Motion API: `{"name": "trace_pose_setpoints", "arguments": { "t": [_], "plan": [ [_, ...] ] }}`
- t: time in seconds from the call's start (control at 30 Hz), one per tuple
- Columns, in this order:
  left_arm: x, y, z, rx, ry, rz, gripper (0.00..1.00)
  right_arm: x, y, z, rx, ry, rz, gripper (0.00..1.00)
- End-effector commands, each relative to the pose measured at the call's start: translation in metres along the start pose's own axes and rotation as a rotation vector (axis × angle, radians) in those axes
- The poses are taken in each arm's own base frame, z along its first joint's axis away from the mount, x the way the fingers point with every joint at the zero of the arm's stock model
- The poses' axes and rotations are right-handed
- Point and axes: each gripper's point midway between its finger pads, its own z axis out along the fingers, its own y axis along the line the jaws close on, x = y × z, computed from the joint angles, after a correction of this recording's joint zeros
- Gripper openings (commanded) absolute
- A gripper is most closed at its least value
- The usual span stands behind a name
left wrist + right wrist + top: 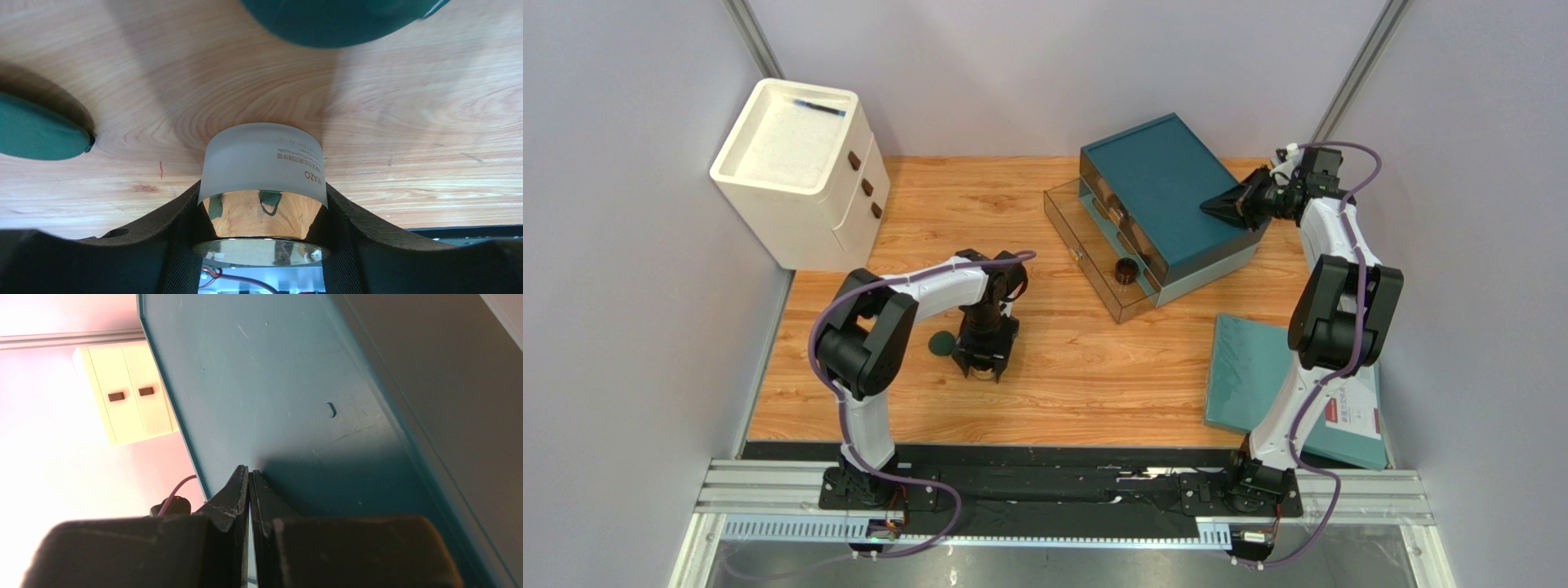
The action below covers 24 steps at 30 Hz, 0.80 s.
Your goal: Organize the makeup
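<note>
The open drawer (1087, 240) has free room (1106, 271) next to the dark round jar, so my left gripper should go on carrying the frosted jar until it sits there, and then let go.
My left gripper (986, 358) points down at the table and is shut on a frosted round jar (264, 160) with a mirrored cap; the jar fills the gap between the fingers (153, 229). A dark green round disc (943, 344) lies just left of that gripper. In the left wrist view one green disc (37, 131) shows at the left and another (344, 21) at the top edge. A dark round jar (1127, 270) sits in an open drawer of the teal drawer box (1161, 184). My right gripper (1217, 207) is shut and empty, its tips (248, 473) on the box's top, near the right edge.
The white drawer cabinet (799, 165) stands at the back left, and also shows in the right wrist view (132, 398). The teal box (294, 386) has one drawer pulled out toward the table's middle. A flat teal panel (1259, 374) lies at the right front by the right arm.
</note>
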Motion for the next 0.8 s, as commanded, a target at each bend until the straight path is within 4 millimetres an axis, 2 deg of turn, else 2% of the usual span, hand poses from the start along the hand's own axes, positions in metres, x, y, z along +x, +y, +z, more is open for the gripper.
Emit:
{"name": "trace_pose_setpoints", "arguments": {
  "t": [0.0,0.13,0.2,0.23,0.33,0.37,0.4,0.43,0.47,0.5,0.53,0.57,0.6,0.63,0.67,0.77],
  "plan": [
    [-0.023,-0.014,-0.015,0.051,-0.070,0.010,0.00,0.060,-0.099,0.022,0.300,0.163,0.170,0.06],
    [-0.043,-0.034,-0.049,0.149,-0.165,0.042,0.00,0.058,-0.100,0.020,0.310,0.154,0.162,0.06],
    [-0.064,-0.051,-0.081,0.222,-0.259,0.068,0.00,0.058,-0.100,0.021,0.311,0.155,0.163,0.06],
    [-0.078,-0.063,-0.103,0.276,-0.316,0.084,0.00,0.059,-0.100,0.021,0.311,0.158,0.166,0.06],
    [-0.101,-0.083,-0.129,0.350,-0.376,0.072,0.00,0.060,-0.102,0.020,0.315,0.159,0.167,0.06],
    [-0.115,-0.093,-0.152,0.389,-0.423,0.077,0.00,0.060,-0.102,0.021,0.314,0.159,0.163,0.05],
    [-0.125,-0.100,-0.147,0.402,-0.404,0.068,0.00,0.061,-0.103,0.021,0.316,0.160,0.167,0.05],
    [-0.131,-0.112,-0.151,0.445,-0.396,0.057,0.00,0.061,-0.102,0.020,0.317,0.160,0.168,0.05],
    [-0.146,-0.123,-0.172,0.492,-0.443,0.060,0.00,0.061,-0.102,0.020,0.314,0.161,0.168,0.05],
    [-0.156,-0.132,-0.162,0.514,-0.411,0.033,0.00,0.061,-0.102,0.021,0.314,0.160,0.166,0.05],
    [-0.162,-0.142,-0.166,0.549,-0.407,0.034,0.00,0.062,-0.102,0.021,0.314,0.161,0.168,0.05],
    [-0.175,-0.151,-0.184,0.587,-0.454,0.039,0.00,0.061,-0.101,0.020,0.314,0.160,0.167,0.05],
    [-0.184,-0.158,-0.174,0.590,-0.437,0.029,0.00,0.061,-0.101,0.020,0.313,0.158,0.167,0.05],
    [-0.193,-0.166,-0.187,0.616,-0.469,0.022,0.00,0.061,-0.101,0.020,0.310,0.159,0.169,0.05],
    [-0.201,-0.170,-0.175,0.607,-0.456,0.005,0.00,0.061,-0.100,0.020,0.310,0.157,0.171,0.05],
    [-0.219,-0.175,-0.171,0.627,-0.462,-0.068,0.02,0.061,-0.099,0.021,0.303,0.160,0.176,0.04]
  ]
}}
